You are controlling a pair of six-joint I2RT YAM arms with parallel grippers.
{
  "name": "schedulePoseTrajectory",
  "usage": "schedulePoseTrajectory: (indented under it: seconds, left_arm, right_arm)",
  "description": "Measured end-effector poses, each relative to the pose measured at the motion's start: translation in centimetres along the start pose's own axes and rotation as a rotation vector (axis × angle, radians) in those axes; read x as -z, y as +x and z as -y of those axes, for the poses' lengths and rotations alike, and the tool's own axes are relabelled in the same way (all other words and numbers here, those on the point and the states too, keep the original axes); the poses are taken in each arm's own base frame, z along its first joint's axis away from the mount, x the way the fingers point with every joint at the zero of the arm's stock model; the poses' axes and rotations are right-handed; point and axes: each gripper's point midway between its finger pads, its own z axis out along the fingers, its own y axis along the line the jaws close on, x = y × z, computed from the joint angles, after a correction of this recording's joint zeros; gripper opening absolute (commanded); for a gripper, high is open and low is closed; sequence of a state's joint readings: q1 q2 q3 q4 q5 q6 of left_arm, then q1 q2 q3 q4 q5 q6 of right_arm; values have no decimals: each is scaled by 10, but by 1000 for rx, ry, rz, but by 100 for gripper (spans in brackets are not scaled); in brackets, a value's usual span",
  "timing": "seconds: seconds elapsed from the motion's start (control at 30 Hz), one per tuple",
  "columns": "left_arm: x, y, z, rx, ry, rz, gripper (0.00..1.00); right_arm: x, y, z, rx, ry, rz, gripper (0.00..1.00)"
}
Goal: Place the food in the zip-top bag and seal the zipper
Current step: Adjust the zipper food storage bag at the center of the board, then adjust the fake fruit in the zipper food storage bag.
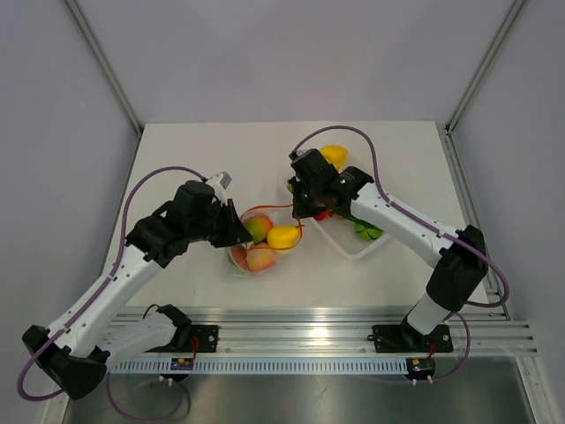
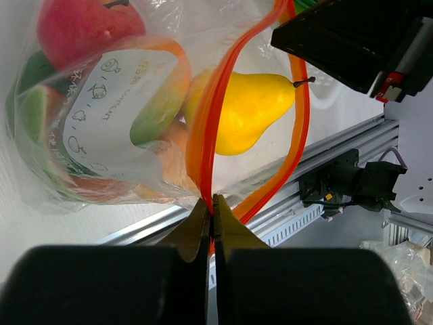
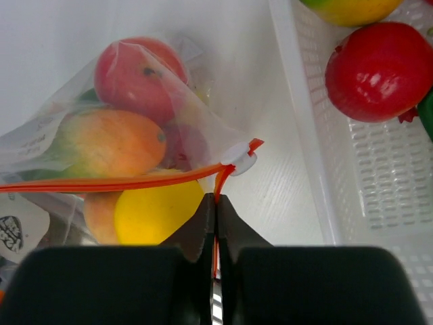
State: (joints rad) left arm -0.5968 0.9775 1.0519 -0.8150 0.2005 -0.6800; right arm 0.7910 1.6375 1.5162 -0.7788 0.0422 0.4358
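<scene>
The yellow pear's stem (image 2: 305, 81) sticks out through the zipper's wide opening, so next my right gripper lets go of the zipper and pushes the pear (image 2: 253, 111) deeper into the bag before sealing it.
The zip-top bag (image 1: 254, 247) lies mid-table, stuffed with food: a red apple (image 2: 84, 30), an orange-green mango (image 3: 111, 142) and a yellow pear (image 2: 254, 108) at its mouth. The zipper (image 2: 210, 128) gapes, its two orange-red strips bowed apart around the pear. My left gripper (image 2: 211, 200) is shut on the strip at the bag's left end. My right gripper (image 3: 216, 198) is shut on the zipper (image 3: 101, 183) just below the white slider (image 3: 240, 157) at the other end. In the top view, the left gripper (image 1: 240, 231) and right gripper (image 1: 303, 212) flank the bag.
A white perforated tray (image 1: 353, 247) stands right of the bag, under the right arm. It holds a red fruit (image 3: 379, 71), a yellow fruit (image 1: 334, 155) and a green piece (image 1: 367, 231). The aluminium rail (image 1: 335, 331) runs along the near edge.
</scene>
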Motion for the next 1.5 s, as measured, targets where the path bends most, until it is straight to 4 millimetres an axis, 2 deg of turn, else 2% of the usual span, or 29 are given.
schedulePoseTrajectory:
  seconds: [0.17, 0.27, 0.37, 0.43, 0.5, 0.63, 0.7, 0.73, 0.8, 0.93, 1.0, 1.07, 1.17, 1.23, 1.3, 1.33, 1.4, 1.43, 1.5]
  left_arm:
    - [8, -4, -6, -17, -25, 5, 0]
    - [24, -21, -8, -33, -61, 32, 0]
    - [40, -47, 2, -63, -70, 96, 0]
    - [43, -55, 7, -85, -59, 117, 0]
    - [30, -51, 0, -89, -69, 100, 0]
    - [-18, -22, -39, -55, -177, -61, 0]
    - [-33, -11, -51, -39, -222, -136, 0]
    - [-34, -10, -53, -37, -228, -145, 0]
    - [-21, -15, -45, -42, -211, -125, 0]
    - [27, -57, 1, -96, -80, 69, 0]
    - [36, -64, 12, -112, -26, 124, 0]
    - [27, -57, 8, -110, -15, 108, 0]
    - [-10, -32, -19, -71, -85, -30, 0]
    - [-27, -16, -36, -46, -139, -116, 0]
    - [-26, -11, -40, -42, -154, -138, 0]
    - [-22, -12, -38, -46, -148, -130, 0]
    - [-12, -20, -28, -61, -120, -97, 0]
    - [-9, -23, -23, -67, -105, -83, 0]
    - [-6, -27, -16, -76, -70, -60, 0]
  right_arm:
    - [4, -8, -3, -22, -14, 17, 0]
    - [22, -24, -19, -27, -79, 52, 0]
    - [49, -43, -37, -34, -161, 114, 0]
    - [60, -47, -42, -40, -191, 140, 0]
    - [55, -44, -41, -47, -184, 137, 0]
    - [7, -23, -24, -72, -82, 34, 0]
    - [-5, -11, -18, -77, -49, -15, 0]
    - [-5, -8, -16, -77, -41, -27, 0]
    - [7, -11, -16, -77, -43, -9, 0]
    - [53, -35, -21, -75, -83, 113, 0]
    - [68, -44, -22, -76, -91, 163, 0]
    - [65, -45, -19, -77, -74, 168, 0]
    - [29, -31, -11, -74, -14, 86, 0]
    - [9, -14, -3, -74, 25, 23, 6]
    - [5, 0, 7, -75, 64, -17, 18]
    - [7, 1, 8, -76, 69, -18, 32]
    - [16, -5, 6, -77, 60, 5, 37]
    - [21, -8, 5, -77, 52, 19, 43]
    - [35, -17, -1, -75, 27, 60, 45]
